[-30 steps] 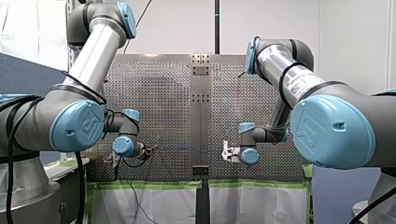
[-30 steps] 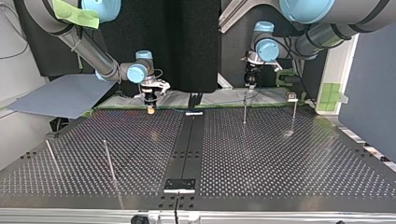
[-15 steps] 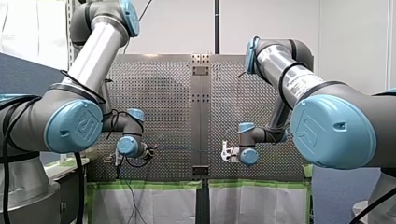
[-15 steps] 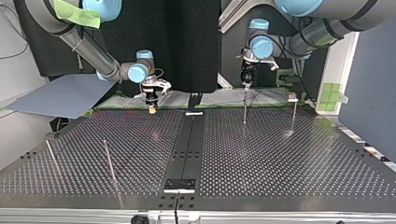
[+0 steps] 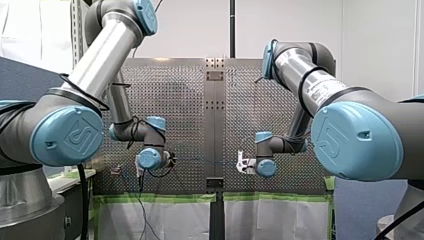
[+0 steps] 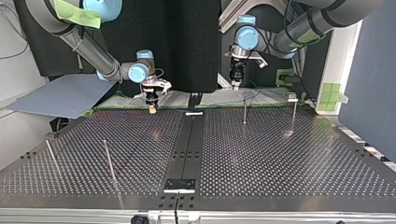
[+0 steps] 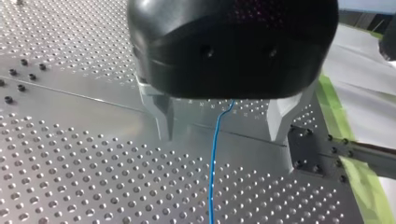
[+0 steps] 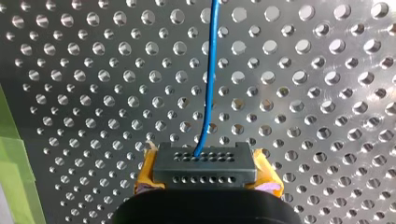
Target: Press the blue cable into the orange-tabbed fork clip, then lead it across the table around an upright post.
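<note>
The blue cable (image 8: 212, 70) bows smoothly (image 8: 202, 136) near the yellow fingers, so I expect it to bend into a wide curve when the robot carries it across.
The thin blue cable (image 8: 208, 93) runs up over the perforated table into a grey block held between the yellow pads (image 8: 145, 170) of my right gripper (image 8: 205, 163). In the front view the cable (image 5: 205, 161) stretches level from my right gripper (image 5: 242, 164) to my left gripper (image 5: 171, 159). My left gripper (image 7: 220, 136) hangs above the table with its metal fingers (image 7: 164, 119) wide apart, and the cable (image 7: 214, 154) passes loosely between them. A small fixture with a reddish tab (image 5: 116, 170) sits near the table's edge; I cannot tell whether it is the fork clip.
Thin upright posts stand on the table: two at the top view's right (image 6: 244, 111) (image 6: 294, 114) and two at its near left (image 6: 108, 158) (image 6: 51, 156). A dark rail (image 6: 187, 144) runs down the middle. Green tape (image 7: 334, 100) marks the table's edge.
My left arm has swung toward the table's middle, leftward in the top view, and its gripper has risen away from the post. My right arm has stayed put.
</note>
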Robot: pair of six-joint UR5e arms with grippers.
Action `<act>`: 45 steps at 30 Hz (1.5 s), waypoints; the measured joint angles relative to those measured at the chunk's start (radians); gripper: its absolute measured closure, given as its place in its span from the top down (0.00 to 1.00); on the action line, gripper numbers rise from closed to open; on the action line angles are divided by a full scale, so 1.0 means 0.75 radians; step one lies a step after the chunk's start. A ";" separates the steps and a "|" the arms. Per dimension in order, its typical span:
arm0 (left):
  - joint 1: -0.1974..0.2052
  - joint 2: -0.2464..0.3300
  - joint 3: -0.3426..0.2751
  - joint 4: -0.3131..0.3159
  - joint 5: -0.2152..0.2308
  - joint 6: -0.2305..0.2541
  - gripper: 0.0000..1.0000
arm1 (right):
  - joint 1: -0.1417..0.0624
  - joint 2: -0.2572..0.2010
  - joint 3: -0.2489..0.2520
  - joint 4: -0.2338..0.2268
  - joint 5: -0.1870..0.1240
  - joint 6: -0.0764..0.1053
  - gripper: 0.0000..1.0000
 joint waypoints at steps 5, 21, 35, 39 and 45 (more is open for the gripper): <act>-0.011 -0.004 0.057 -0.057 -0.026 -0.005 0.98 | 0.001 0.001 0.000 0.001 -0.012 0.003 0.00; -0.009 -0.160 0.279 -0.242 -0.083 -0.002 0.98 | -0.001 0.003 0.000 0.006 -0.016 0.006 0.00; 0.004 -0.178 0.437 -0.242 -0.097 0.006 0.98 | -0.007 0.005 0.000 0.005 -0.017 0.005 0.00; 0.004 -0.179 0.441 -0.243 -0.092 0.008 0.98 | -0.007 0.006 0.000 0.004 -0.016 0.005 0.00; 0.001 -0.210 0.441 -0.261 -0.097 0.049 0.98 | -0.007 0.007 0.000 0.005 -0.016 0.005 0.00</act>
